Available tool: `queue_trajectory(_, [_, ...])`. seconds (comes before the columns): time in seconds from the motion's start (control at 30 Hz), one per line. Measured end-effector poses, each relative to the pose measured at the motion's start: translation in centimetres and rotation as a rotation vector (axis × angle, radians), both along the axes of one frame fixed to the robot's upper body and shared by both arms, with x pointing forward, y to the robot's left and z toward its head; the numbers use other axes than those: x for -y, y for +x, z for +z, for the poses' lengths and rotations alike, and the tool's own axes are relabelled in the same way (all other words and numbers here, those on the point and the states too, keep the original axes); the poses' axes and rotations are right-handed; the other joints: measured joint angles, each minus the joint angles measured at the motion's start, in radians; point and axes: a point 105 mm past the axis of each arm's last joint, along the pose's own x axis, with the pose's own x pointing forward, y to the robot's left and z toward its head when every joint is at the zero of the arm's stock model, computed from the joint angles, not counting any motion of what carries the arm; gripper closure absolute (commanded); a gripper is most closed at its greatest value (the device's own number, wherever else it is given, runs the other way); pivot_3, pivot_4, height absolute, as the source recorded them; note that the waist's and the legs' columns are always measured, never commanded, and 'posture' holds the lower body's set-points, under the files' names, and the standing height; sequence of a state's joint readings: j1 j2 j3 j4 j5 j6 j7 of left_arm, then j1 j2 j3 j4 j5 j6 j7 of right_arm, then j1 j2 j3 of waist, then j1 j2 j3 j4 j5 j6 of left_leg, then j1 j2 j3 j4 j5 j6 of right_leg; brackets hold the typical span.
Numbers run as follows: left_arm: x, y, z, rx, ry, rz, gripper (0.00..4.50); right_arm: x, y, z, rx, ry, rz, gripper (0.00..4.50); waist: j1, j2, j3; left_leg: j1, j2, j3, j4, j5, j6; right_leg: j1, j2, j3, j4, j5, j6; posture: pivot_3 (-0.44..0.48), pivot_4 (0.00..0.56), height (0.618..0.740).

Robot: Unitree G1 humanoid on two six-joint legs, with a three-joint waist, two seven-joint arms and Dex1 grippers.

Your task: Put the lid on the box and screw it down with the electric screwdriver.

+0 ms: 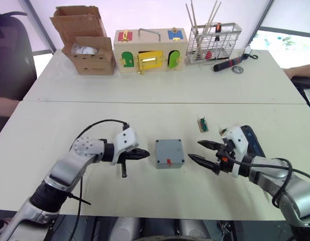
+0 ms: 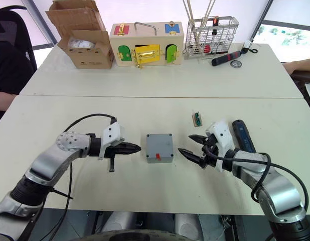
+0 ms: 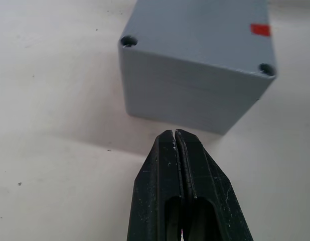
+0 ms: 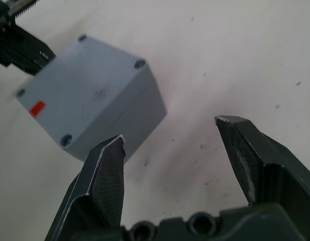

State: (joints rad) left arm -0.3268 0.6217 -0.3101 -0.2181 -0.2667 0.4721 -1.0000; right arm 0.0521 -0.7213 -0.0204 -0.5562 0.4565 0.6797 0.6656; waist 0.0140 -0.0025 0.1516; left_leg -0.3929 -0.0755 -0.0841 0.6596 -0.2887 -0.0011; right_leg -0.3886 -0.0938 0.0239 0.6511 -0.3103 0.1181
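The electric screwdriver's rounded handle end (image 1: pixel 247 130) is farthest from the robot, so the screwdriver's hidden bit will point down when the robot carries it to the lid.
The grey box (image 1: pixel 169 159) stands mid-table with the lid (image 1: pixel 168 149) sitting flat on it; a seam runs around the side and the corner screw holes show. A red mark is near its front edge. My left gripper (image 1: pixel 145 154) is shut and empty, its tip just left of the box without touching it. My right gripper (image 1: pixel 195 150) is open and empty, a short way right of the box, pointing at it. The dark blue electric screwdriver (image 1: pixel 253 140) lies on the table behind my right gripper.
A small green part (image 1: pixel 203 124) lies beyond the right gripper. Along the far edge stand a cardboard box (image 1: pixel 85 42), a wooden box with coloured doors (image 1: pixel 150 50), a wire rack (image 1: pixel 212 42) and a black-and-red tool (image 1: pixel 227 64). A person's arm (image 1: pixel 300 72) rests at the right edge.
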Motion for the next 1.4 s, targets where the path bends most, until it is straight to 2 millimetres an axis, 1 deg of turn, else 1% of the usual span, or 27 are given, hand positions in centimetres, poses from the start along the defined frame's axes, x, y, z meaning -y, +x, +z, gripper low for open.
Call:
queue_trajectory(0.07, [0.6,0.3,-0.3,0.010,-0.001,-0.007,4.50,-0.2,0.1,-0.5,-0.003,-0.015,0.004,1.20,0.000,0.000,0.000,0.000,0.000,0.000,0.001,0.000,0.000,0.000,0.000,0.000,0.000,0.000,0.000,0.000,0.150,0.740])
queue_trajectory(0.17, [1.2,0.9,-0.4,0.031,-0.007,-0.012,4.50,-0.3,0.1,-0.7,0.002,-0.020,0.010,1.20,-0.001,0.000,0.000,0.000,0.000,0.000,0.001,0.000,0.000,0.000,0.000,0.000,0.000,0.000,0.000,0.000,0.150,0.740])
queue_trajectory(0.3, [1.4,1.4,-0.2,0.054,-0.007,-0.021,4.50,-0.6,0.0,-0.8,0.001,-0.011,0.018,1.20,-0.001,0.000,0.000,0.000,0.000,0.000,0.001,0.000,0.000,0.000,0.000,0.000,0.000,0.000,0.000,0.000,0.150,0.740])
queue_trajectory(0.43, [1.3,1.4,-0.4,0.047,-0.006,-0.027,4.50,-0.6,0.0,-0.8,0.003,-0.014,0.017,1.20,-0.001,0.000,0.000,0.000,0.000,0.000,0.001,0.000,0.000,0.000,0.000,0.000,0.000,0.000,0.000,0.000,0.150,0.740])
queue_trajectory(0.47, [1.3,1.3,-0.4,0.043,-0.005,-0.034,4.50,-0.5,0.0,-0.8,0.006,-0.020,0.015,1.20,-0.001,0.000,0.000,0.000,0.000,0.000,0.001,0.000,0.000,0.000,0.000,0.000,0.000,0.000,0.000,0.000,0.150,0.740])
queue_trajectory(0.53, [1.0,0.9,-0.2,0.033,0.001,-0.052,4.50,0.4,0.2,-0.3,0.017,-0.040,-0.002,1.20,-0.002,0.000,0.000,0.000,0.000,0.000,0.001,0.000,0.000,0.000,0.000,0.000,0.000,0.000,0.000,0.000,0.150,0.740])
queue_trajectory(0.6, [0.3,0.6,0.4,0.023,0.008,-0.059,4.50,2.4,0.9,1.5,0.043,-0.063,-0.052,1.20,-0.001,0.000,0.000,0.000,0.000,0.000,0.001,0.000,0.000,0.000,0.000,0.000,0.000,0.000,0.000,0.000,0.150,0.740])
queue_trajectory(0.63, [-0.2,0.6,0.8,0.015,0.003,-0.052,4.50,3.3,1.4,2.9,0.058,-0.054,-0.076,1.20,-0.002,0.000,0.001,0.000,0.000,0.000,0.001,0.000,0.000,0.000,0.000,0.000,0.001,0.000,0.000,0.000,0.150,0.740])
queue_trajectory(0.7, [-1.2,0.9,2.5,0.018,-0.027,-0.026,4.50,5.8,2.7,7.3,0.130,-0.036,-0.157,1.20,-0.003,0.001,0.002,0.000,0.000,-0.001,0.001,0.000,0.000,0.000,0.000,0.000,0.001,0.000,0.000,0.000,0.150,0.740])
queue_trajectory(0.73, [-1.3,1.1,3.4,0.020,-0.052,-0.020,4.50,6.7,3.1,8.6,0.140,-0.033,-0.184,1.20,-0.003,0.001,0.002,0.000,0.001,-0.001,0.001,0.000,0.000,0.000,0.000,0.000,0.001,0.000,0.000,0.000,0.150,0.740])
queue_trajectory(0.77, [-1.1,1.3,5.0,0.027,-0.100,-0.022,4.50,8.2,3.6,10.5,0.134,-0.041,-0.235,1.20,0.000,0.001,0.002,-0.001,0.000,-0.001,0.001,0.000,0.000,0.000,0.000,-0.001,0.000,0.000,0.000,0.000,0.150,0.740])
queue_trajectory(0.8, [-0.8,1.3,6.6,0.050,-0.140,-0.034,4.50,9.4,3.9,11.9,0.135,-0.047,-0.281,1.20,0.003,0.001,0.002,-0.002,0.000,-0.001,0.001,0.000,0.001,0.000,-0.001,-0.002,0.000,0.000,0.000,0.000,0.150,0.740])
queue_trajectory(0.83, [-0.4,1.2,8.1,0.069,-0.181,-0.052,4.50,10.5,4.0,12.7,0.121,-0.067,-0.323,1.20,0.005,0.001,0.002,-0.002,0.000,-0.002,0.002,-0.001,0.001,0.001,-0.001,-0.003,-0.001,0.000,0.000,0.000,0.150,0.740])
queue_trajectory(0.87, [0.3,0.8,9.8,0.087,-0.232,-0.088,4.50,12.0,4.0,12.9,0.080,-0.121,-0.367,1.20,0.007,0.001,0.002,-0.003,0.000,-0.001,0.002,-0.001,0.002,0.000,-0.002,-0.003,-0.002,0.000,0.000,0.000,0.150,0.740])
queue_trajectory(0.9, [0.9,0.2,10.7,0.095,-0.262,-0.125,4.50,13.1,4.0,12.6,0.032,-0.162,-0.400,1.20,0.004,0.001,0.002,-0.003,0.000,-0.001,0.002,-0.001,0.002,0.001,-0.002,-0.003,-0.003,0.000,0.000,0.000,0.150,0.740])
queue_trajectory(0.97, [1.9,-1.0,11.3,0.071,-0.302,-0.191,4.50,15.0,3.8,11.2,-0.101,-0.218,-0.460,1.20,-0.003,0.001,0.002,-0.004,-0.001,0.003,0.002,-0.001,0.001,-0.001,-0.003,-0.002,-0.003,0.000,0.000,0.000,0.150,0.740])
queue_trajectory(1.03, [2.6,-1.9,11.2,0.051,-0.300,-0.238,4.50,16.1,3.7,9.9,-0.239,-0.202,-0.490,0.78,-0.016,0.003,0.003,-0.006,0.000,0.005,0.002,0.001,-0.001,-0.004,-0.003,-0.001,-0.003,0.000,0.000,0.000,0.150,0.740])
queue_trajectory(1.07, [2.8,-2.2,11.0,0.049,-0.292,-0.257,4.50,16.3,3.5,9.8,-0.280,-0.197,-0.490,0.71,-0.020,0.005,0.003,-0.006,0.000,0.005,0.003,0.001,-0.001,-0.004,-0.003,-0.001,-0.002,0.000,0.000,0.000,0.150,0.740])
queue_trajectory(1.1, [3.1,-2.6,10.9,0.049,-0.284,-0.283,4.50,16.5,3.2,9.7,-0.336,-0.195,-0.486,0.53,-0.024,0.006,0.004,-0.006,0.000,0.005,0.003,0.000,0.000,-0.004,-0.003,-0.001,-0.002,0.000,0.000,0.000,0.150,0.740])
queue_trajectory(1.17, [3.6,-3.2,10.4,0.049,-0.271,-0.320,4.50,16.9,2.5,9.8,-0.417,-0.206,-0.478,0.04,-0.026,0.008,0.005,-0.006,0.000,0.005,0.003,-0.002,0.004,-0.005,-0.002,-0.001,-0.001,0.000,0.000,0.000,0.150,0.740])
queue_trajectory(1.27, [3.6,-3.6,9.6,0.054,-0.251,-0.321,4.50,17.1,1.9,9.4,-0.500,-0.201,-0.484,0.04,-0.027,0.008,0.005,-0.006,0.001,0.005,0.003,-0.002,0.004,-0.005,-0.002,-0.001,-0.002,0.000,0.000,0.000,0.150,0.740])
queue_trajectory(1.4, [3.9,-4.1,9.2,0.066,-0.246,-0.312,4.50,17.2,1.1,7.2,-0.647,-0.218,-0.487,0.04,-0.021,0.008,0.005,-0.008,0.000,0.005,0.004,-0.002,0.004,-0.006,-0.003,-0.001,-0.002,0.000,0.000,0.000,0.150,0.740])
